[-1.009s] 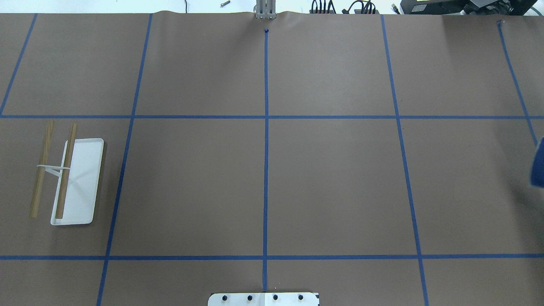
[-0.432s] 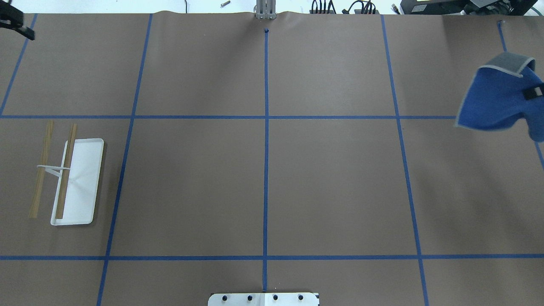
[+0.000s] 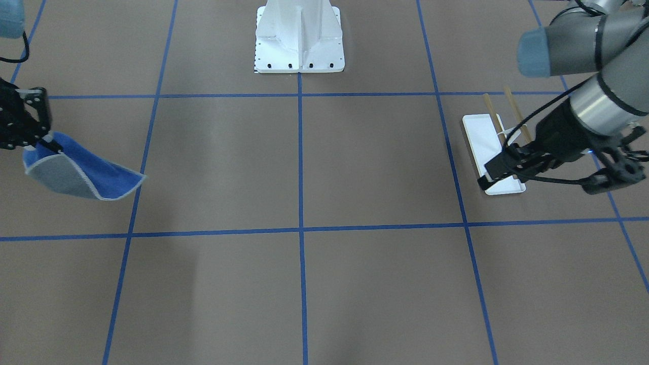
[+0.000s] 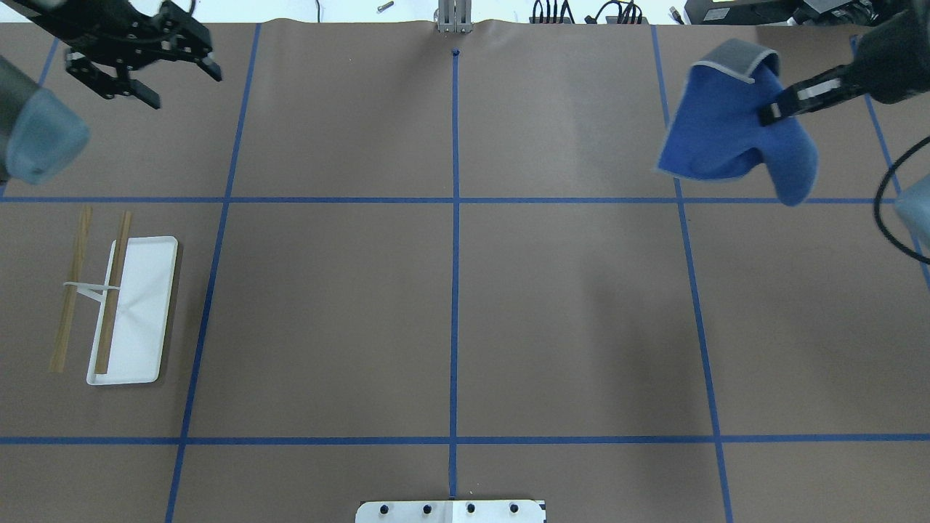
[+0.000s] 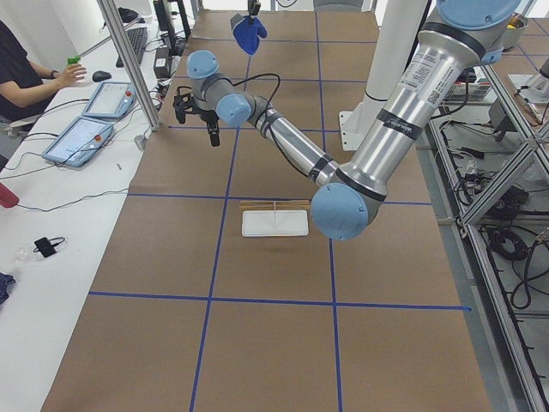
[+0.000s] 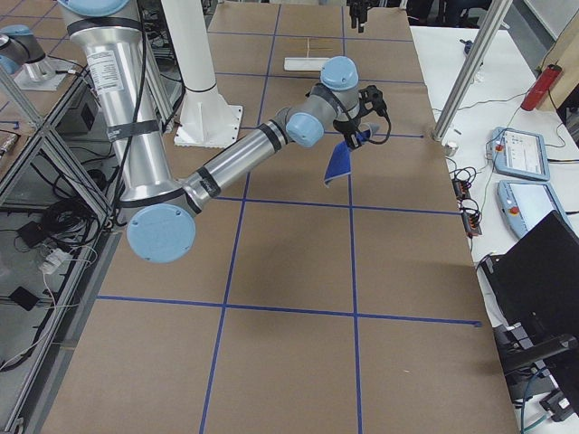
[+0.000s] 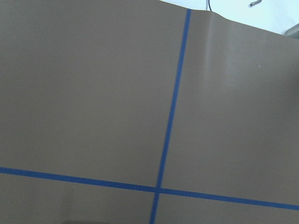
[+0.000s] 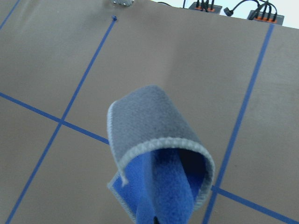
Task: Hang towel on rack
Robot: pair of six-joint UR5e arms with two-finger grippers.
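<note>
My gripper will lower the limp towel (image 3: 91, 168), and since it is wider than the gap (image 3: 503, 110) between the tan rods, it will drape across both with its edges drooping.
The towel (image 4: 726, 138), blue with a grey back, hangs in the air from my right gripper (image 4: 771, 112), which is shut on its upper edge over the far right of the table. It also shows in the front-facing view (image 3: 86, 177) and the right wrist view (image 8: 159, 154). The rack (image 4: 116, 301) stands at the left of the table, with a white tray base and two tan rods, and nothing hangs on it. My left gripper (image 4: 183, 87) is open and empty, high over the far left corner, well beyond the rack.
The white bolted pedestal (image 3: 299, 40) stands at the near middle edge. Blue tape lines (image 4: 455, 218) cross the brown paper. Cables (image 4: 581, 13) lie along the far edge. An operator (image 5: 26, 69) and tablets (image 5: 86, 120) sit at the side bench.
My right gripper has carried the towel in from the right edge, leftward and toward the far side. My left arm has come into view at the far left corner.
</note>
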